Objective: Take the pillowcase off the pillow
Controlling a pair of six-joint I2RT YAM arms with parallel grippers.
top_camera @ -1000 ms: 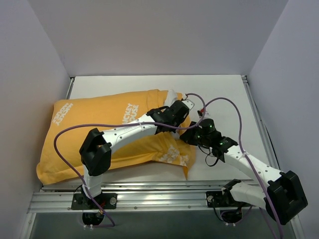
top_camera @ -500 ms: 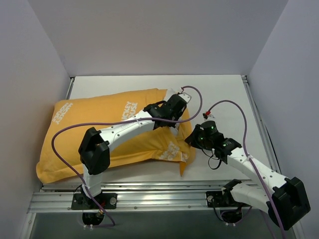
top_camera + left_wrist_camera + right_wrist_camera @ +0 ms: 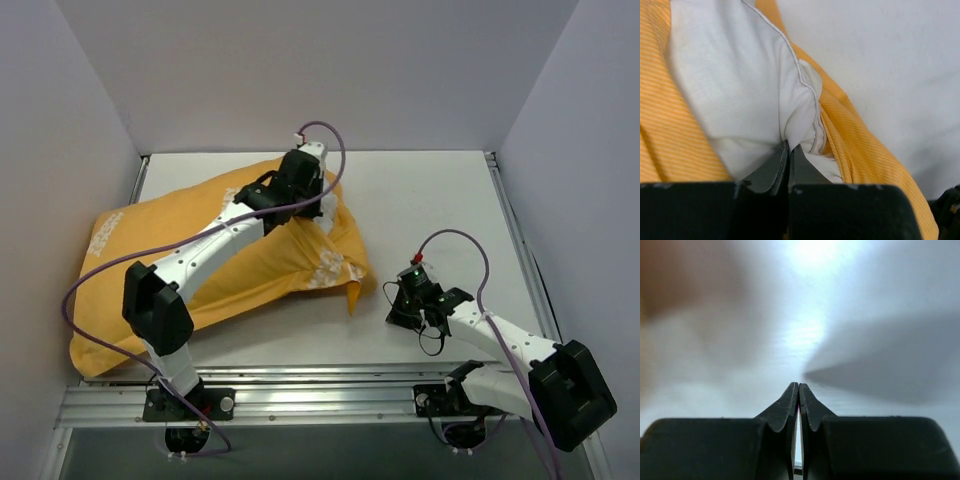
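The robot's left gripper is holding the white pillow, and the pillowcase's edge (image 3: 840, 127) still lies loosely around the pillow, so the robot's right gripper should grab that edge (image 3: 361, 262) next.
The orange-yellow pillowcase (image 3: 240, 268) lies across the left half of the table, with white lettering on its right end. My left gripper (image 3: 322, 206) is at its far right corner, shut on a pinch of the white pillow (image 3: 740, 85) that pokes out of the pillowcase opening (image 3: 860, 145); in the left wrist view the jaws (image 3: 789, 146) are closed on the white fabric. My right gripper (image 3: 396, 306) is shut and empty, low over the bare table just right of the pillowcase's loose corner. The right wrist view shows its closed jaws (image 3: 798, 386), the white table and a blurred bit of the pillowcase at the left edge.
White walls enclose the table (image 3: 440, 200) on the left, back and right. A metal rail (image 3: 320, 400) runs along the near edge by the arm bases. Purple cables loop over both arms.
My left gripper has moved back and to the left, dragging the pillow corner and the pillowcase's right end with it. My right gripper has moved away from the pillowcase, down toward the near right.
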